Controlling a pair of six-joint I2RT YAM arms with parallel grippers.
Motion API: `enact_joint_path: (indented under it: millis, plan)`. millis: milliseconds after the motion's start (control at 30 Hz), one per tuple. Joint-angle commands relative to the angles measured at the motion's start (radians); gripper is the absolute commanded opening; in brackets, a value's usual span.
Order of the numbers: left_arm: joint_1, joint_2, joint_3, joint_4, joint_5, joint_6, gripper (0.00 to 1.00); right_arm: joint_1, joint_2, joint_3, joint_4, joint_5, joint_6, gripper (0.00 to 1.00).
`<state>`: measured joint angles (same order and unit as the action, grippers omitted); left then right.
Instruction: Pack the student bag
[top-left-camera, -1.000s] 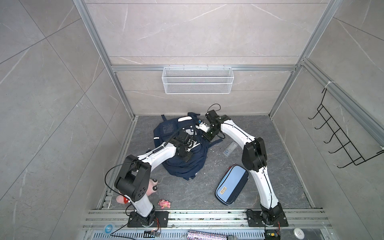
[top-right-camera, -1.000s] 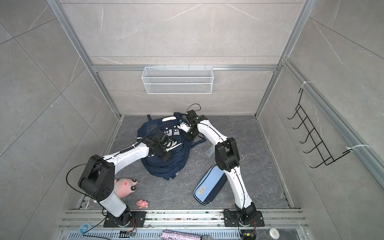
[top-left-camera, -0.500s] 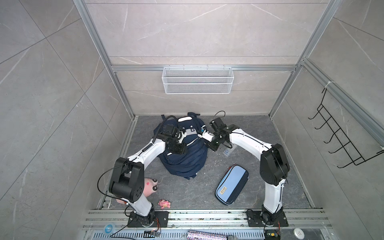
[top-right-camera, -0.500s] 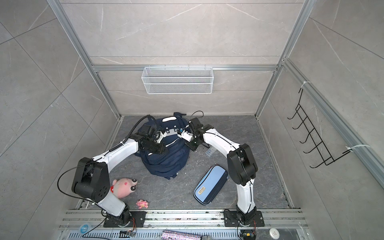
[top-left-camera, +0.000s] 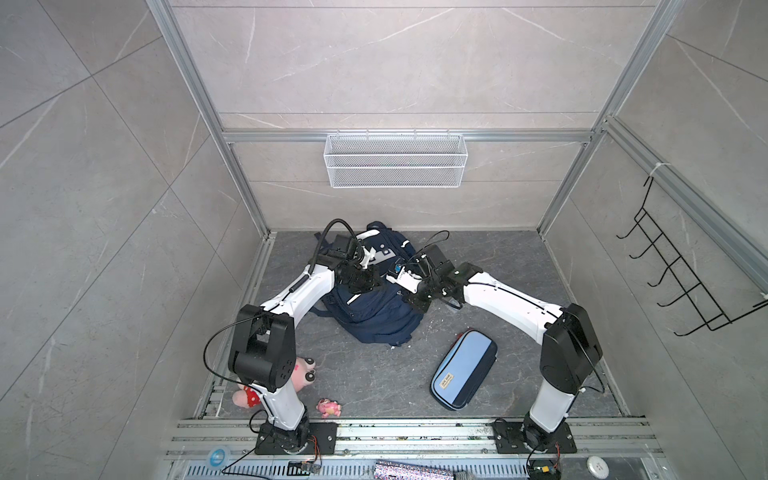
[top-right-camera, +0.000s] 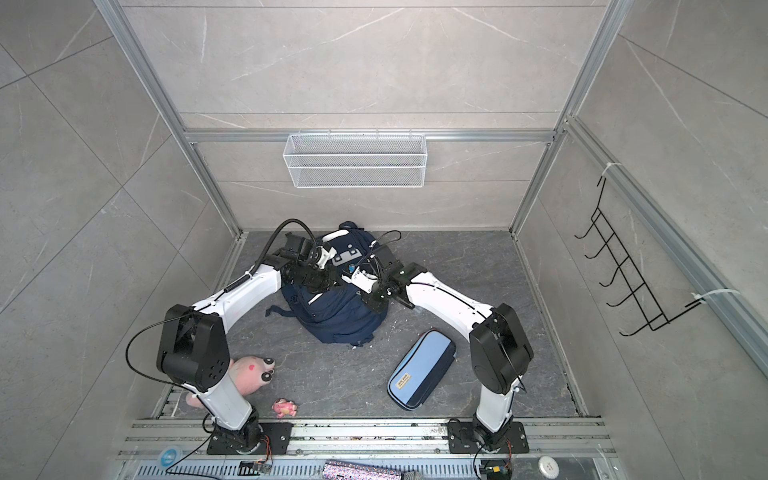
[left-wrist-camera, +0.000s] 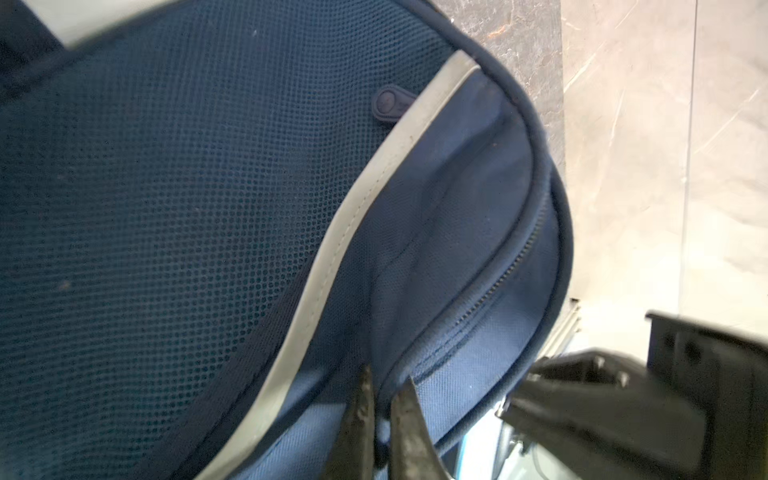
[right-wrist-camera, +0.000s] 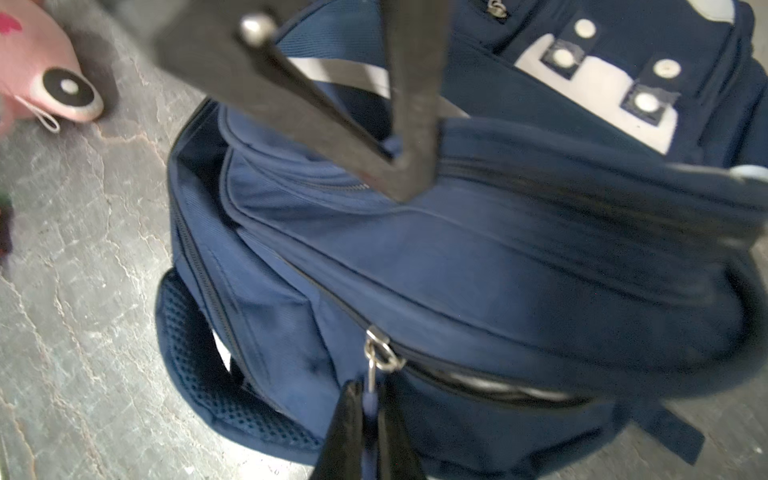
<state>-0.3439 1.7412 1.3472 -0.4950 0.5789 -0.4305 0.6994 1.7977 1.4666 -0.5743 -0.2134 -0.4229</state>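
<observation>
The zip (right-wrist-camera: 497, 385) gapes behind the blue zip pull. My right gripper should keep pulling along the closed zip (right-wrist-camera: 313, 281) until the side of the bag opens, then let go.
The student bag (top-left-camera: 376, 313) (top-right-camera: 338, 316), a navy backpack with white stripes and a dotted grey-white patch, lies at the back middle of the floor in both top views. My left gripper (top-left-camera: 371, 281) (left-wrist-camera: 385, 392) is shut on a fold of the bag's fabric (left-wrist-camera: 419, 332) beside a zip line. In the right wrist view that gripper (right-wrist-camera: 405, 178) shows from above, pinching the bag's upper edge. My right gripper (top-left-camera: 417, 306) (right-wrist-camera: 371, 401) is shut on a blue zip pull hanging from a metal ring (right-wrist-camera: 380, 353) on the bag's right side. The zip behind it (right-wrist-camera: 490, 384) gapes open.
A light-blue and navy pencil case (top-left-camera: 463, 370) lies on the floor front right of the bag. A pink plush (top-left-camera: 305, 370) (right-wrist-camera: 41, 79) and a small pink toy (top-left-camera: 329, 408) lie front left. A wire basket (top-left-camera: 395, 162) hangs on the back wall, a hook rack (top-left-camera: 685, 282) on the right wall.
My right gripper has travelled from the bag's back top corner forward along its right side, staying shut. The left gripper swung back-left, then moved further back and slightly right, and the bag's top has shifted.
</observation>
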Motion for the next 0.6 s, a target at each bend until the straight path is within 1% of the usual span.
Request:
enact_joint_path:
  millis: [0, 33, 100, 133, 200, 267, 400, 500, 567]
  plan:
    - [0.022, -0.027, 0.050, 0.306, 0.006, -0.213, 0.00, 0.066, 0.005, -0.034, -0.138, -0.027, -0.060, 0.00]
    - [0.026, -0.024, 0.076, 0.281, -0.020, -0.244, 0.00, 0.070, -0.002, -0.046, -0.127, -0.024, -0.060, 0.00]
    - [0.045, -0.002, 0.172, 0.142, -0.075, -0.312, 0.00, 0.071, -0.018, -0.073, -0.097, -0.031, -0.040, 0.00]
    - [0.055, 0.002, 0.195, 0.116, -0.080, -0.341, 0.00, 0.072, -0.024, -0.089, -0.078, -0.040, -0.027, 0.00]
    - [0.064, -0.012, 0.209, 0.132, -0.091, -0.421, 0.00, 0.072, -0.038, -0.130, -0.027, -0.081, 0.014, 0.00]
    - [0.064, -0.021, 0.233, 0.128, -0.101, -0.468, 0.00, 0.071, -0.054, -0.173, 0.032, -0.103, 0.066, 0.00]
    - [0.065, -0.044, 0.257, 0.134, -0.139, -0.558, 0.00, 0.071, -0.088, -0.245, 0.155, -0.099, 0.178, 0.00]
    - [0.065, -0.051, 0.277, 0.131, -0.168, -0.606, 0.00, 0.071, -0.097, -0.276, 0.225, -0.094, 0.240, 0.00]
    - [0.066, -0.059, 0.268, 0.138, -0.200, -0.657, 0.00, 0.087, -0.088, -0.279, 0.249, -0.102, 0.255, 0.00]
